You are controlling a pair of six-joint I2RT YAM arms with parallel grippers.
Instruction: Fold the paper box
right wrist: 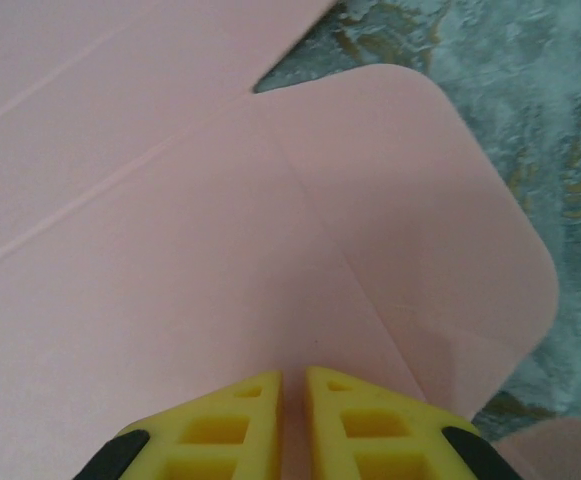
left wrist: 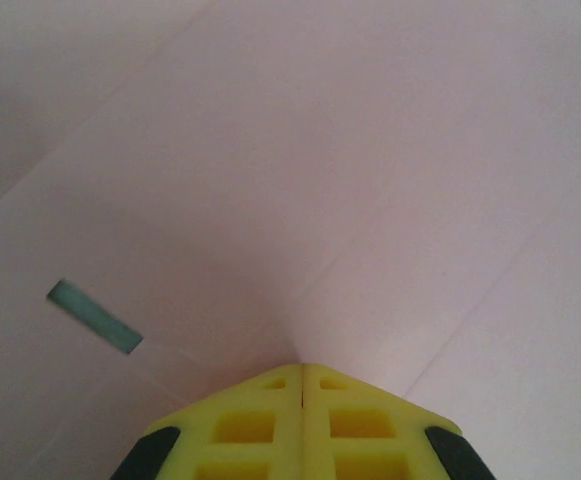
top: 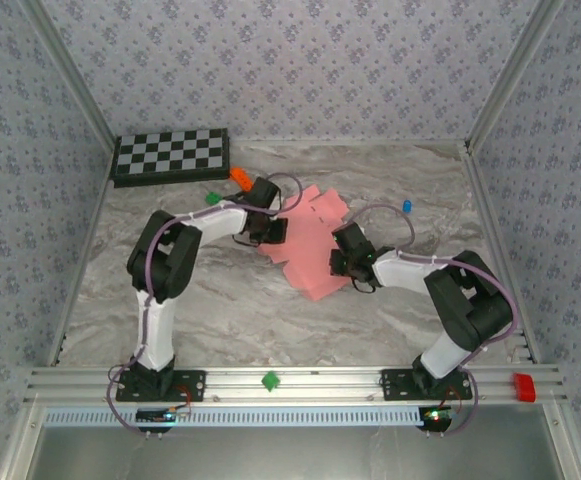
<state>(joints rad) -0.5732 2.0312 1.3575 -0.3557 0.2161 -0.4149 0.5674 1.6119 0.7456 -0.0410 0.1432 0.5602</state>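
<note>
The pink sheet (top: 310, 238) is crooked under both my grippers. Next, I turn it squarer while drawing it back toward my base, before my left gripper opens to take an edge flap.
The paper box (top: 310, 250) is a flat pink die-cut sheet with flaps, lying mid-table between both arms. In the left wrist view its creased surface (left wrist: 320, 180) has a small slot (left wrist: 95, 315) cut through it. My left gripper (top: 273, 232) is shut, its yellow tips (left wrist: 302, 365) pressed together and down on the sheet's left part. My right gripper (top: 342, 262) rests its tips (right wrist: 292, 372) on the sheet (right wrist: 170, 250) beside a rounded flap (right wrist: 450, 230). Its jaws stand a narrow slit apart with nothing visibly between them.
A checkerboard (top: 170, 155) lies at the back left, with an orange brick (top: 240, 175) and a small green piece (top: 212, 198) near it. A blue piece (top: 407, 207) sits behind the right arm. A green piece (top: 269, 380) and a red one (top: 523, 387) sit on the front rail.
</note>
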